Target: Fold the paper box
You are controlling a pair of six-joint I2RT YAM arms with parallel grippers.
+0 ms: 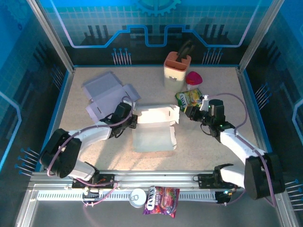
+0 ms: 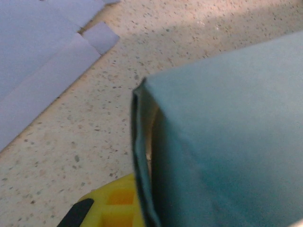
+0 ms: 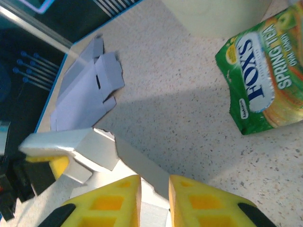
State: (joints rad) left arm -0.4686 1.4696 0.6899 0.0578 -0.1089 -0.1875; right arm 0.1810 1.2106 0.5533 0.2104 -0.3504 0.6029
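The robot's right gripper has its fingers nearly shut, and the side flap (image 1: 175,116) at the box's back corner (image 1: 177,108) lies beyond them, so it should first open them wide and reach around the side flap.
The white paper box (image 1: 154,137) lies half-formed in the middle of the table, its back and side walls raised. My left gripper (image 1: 134,119) is at the box's left wall and shut on it. In the left wrist view the wall's edge (image 2: 139,156) runs down beside one yellow finger (image 2: 111,203), and the box (image 2: 227,123) hides the other finger. My right gripper (image 1: 185,112) is at the box's right back corner. There its yellow fingers (image 3: 118,198) stand close together with nothing between them.
Flat lavender box blanks (image 1: 106,92) lie at the back left. A cream holder (image 1: 175,71), a red object (image 1: 193,78) and a green Fox's packet (image 1: 189,98) (image 3: 265,80) sit just behind my right gripper. A tin (image 1: 137,197) and a candy bag (image 1: 161,199) rest on the front rail.
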